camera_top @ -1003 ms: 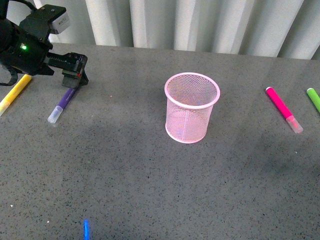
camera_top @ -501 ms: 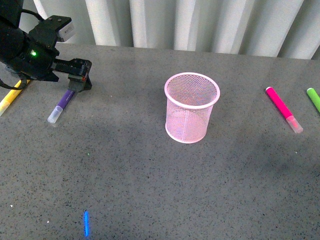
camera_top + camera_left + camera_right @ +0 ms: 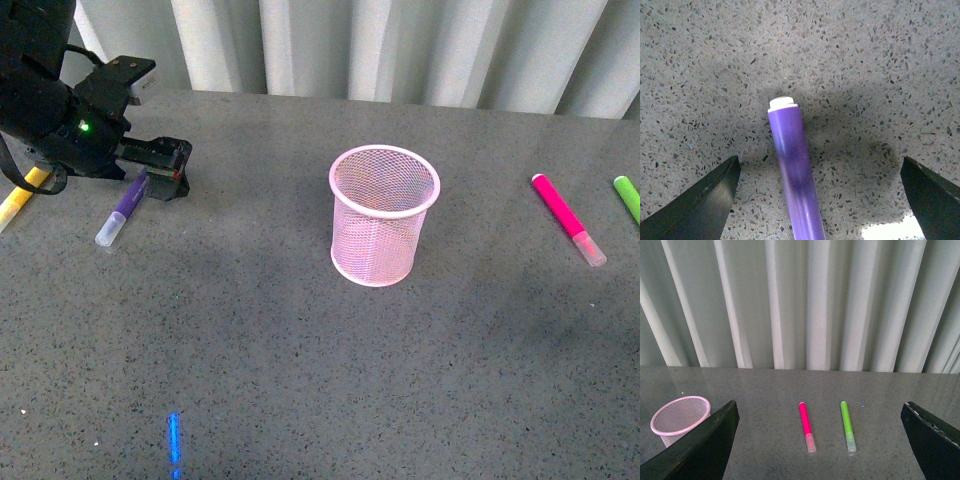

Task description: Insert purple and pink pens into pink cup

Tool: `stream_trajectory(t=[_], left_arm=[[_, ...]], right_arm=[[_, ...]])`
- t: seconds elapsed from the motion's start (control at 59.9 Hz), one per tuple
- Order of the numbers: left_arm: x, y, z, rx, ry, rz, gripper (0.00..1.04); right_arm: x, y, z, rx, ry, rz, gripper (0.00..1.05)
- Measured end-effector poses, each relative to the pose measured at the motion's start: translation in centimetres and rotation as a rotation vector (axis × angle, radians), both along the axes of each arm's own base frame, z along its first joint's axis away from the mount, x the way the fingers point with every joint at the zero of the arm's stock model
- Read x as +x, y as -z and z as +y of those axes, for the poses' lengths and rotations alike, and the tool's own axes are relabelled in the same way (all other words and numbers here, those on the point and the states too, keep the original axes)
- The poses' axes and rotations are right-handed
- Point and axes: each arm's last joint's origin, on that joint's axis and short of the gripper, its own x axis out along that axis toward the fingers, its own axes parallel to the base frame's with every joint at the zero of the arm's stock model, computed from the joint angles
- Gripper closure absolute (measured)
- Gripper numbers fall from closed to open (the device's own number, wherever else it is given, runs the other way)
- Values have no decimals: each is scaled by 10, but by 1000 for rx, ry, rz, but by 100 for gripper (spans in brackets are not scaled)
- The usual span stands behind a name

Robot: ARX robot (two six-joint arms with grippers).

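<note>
My gripper will insert the purple pen (image 3: 125, 207), and the pen will then lean against the cup's rim, because the pink cup's opening (image 3: 385, 180) is much wider than the pen.
The pink cup (image 3: 384, 214) stands upright at the table's middle; it also shows in the right wrist view (image 3: 679, 418). The purple pen (image 3: 122, 209) lies flat at the far left, whitish cap toward me. My left gripper (image 3: 168, 170) is open, low over the pen's far end; in the left wrist view the pen (image 3: 792, 170) lies between the spread jaws, untouched. The pink pen (image 3: 566, 218) lies flat at the right, and shows in the right wrist view (image 3: 806, 426). My right gripper (image 3: 820, 440) is open and empty, off the front view, well back from the pink pen.
A yellow marker (image 3: 20, 195) lies at the far left edge, partly under my left arm. A green marker (image 3: 628, 198) lies at the right edge, beside the pink pen (image 3: 847, 425). White curtain folds (image 3: 400, 45) back the grey speckled table (image 3: 300, 360).
My left gripper has moved rightward and lower along the purple pen's far end. The pens and cup have not moved.
</note>
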Motion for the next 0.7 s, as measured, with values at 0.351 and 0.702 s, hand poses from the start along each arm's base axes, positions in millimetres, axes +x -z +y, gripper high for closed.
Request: stream_trajectory(t=[0.351, 0.702], left_arm=[[-4, 1, -20, 29, -64, 56, 57], [-21, 6, -51, -28, -127, -24, 92]], right_arm=[[0, 0, 0, 0, 0, 0, 7], [0, 0, 0, 0, 0, 0, 7]])
